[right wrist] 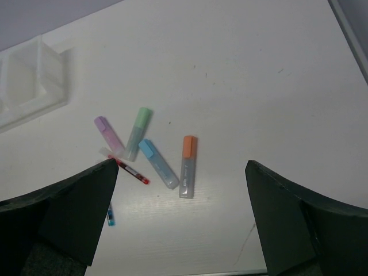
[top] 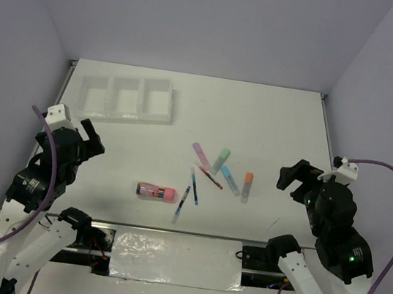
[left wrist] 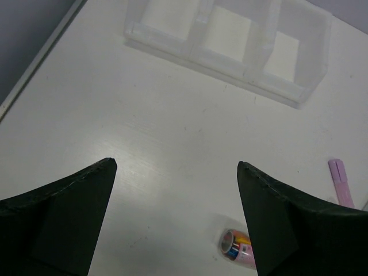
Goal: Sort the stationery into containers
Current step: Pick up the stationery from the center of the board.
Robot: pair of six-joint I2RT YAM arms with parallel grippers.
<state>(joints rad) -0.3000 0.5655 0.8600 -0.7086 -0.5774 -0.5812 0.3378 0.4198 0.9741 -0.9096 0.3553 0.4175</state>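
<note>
The pink tube's clear end [top: 141, 189] lies apart from the pens, so my left gripper should stay open and keep reaching until its fingers are on both sides of the tube's body [top: 155, 192].
Three joined white translucent containers [top: 125, 98] [left wrist: 236, 43] [right wrist: 26, 83] sit at the table's back left. The pink tube [top: 156, 192] [left wrist: 238, 247] lies near the front middle. Lilac [top: 201, 154] [right wrist: 108, 133], green [top: 220, 160] [right wrist: 138, 132], blue [top: 230, 180] [right wrist: 158, 164] and orange-capped [top: 247, 187] [right wrist: 187, 167] highlighters lie scattered at centre. A red pen [top: 209, 178] [right wrist: 132, 172] and blue pens [top: 194, 190] lie among them. My left gripper [top: 88, 140] [left wrist: 175, 167] hangs open at the left, holding nothing. My right gripper [top: 289, 177] [right wrist: 181, 167] hangs open at the right, holding nothing.
Greyish lilac walls close in the table's back and sides. A black rail with a foil-covered strip [top: 176, 258] runs along the near edge between the arm bases.
</note>
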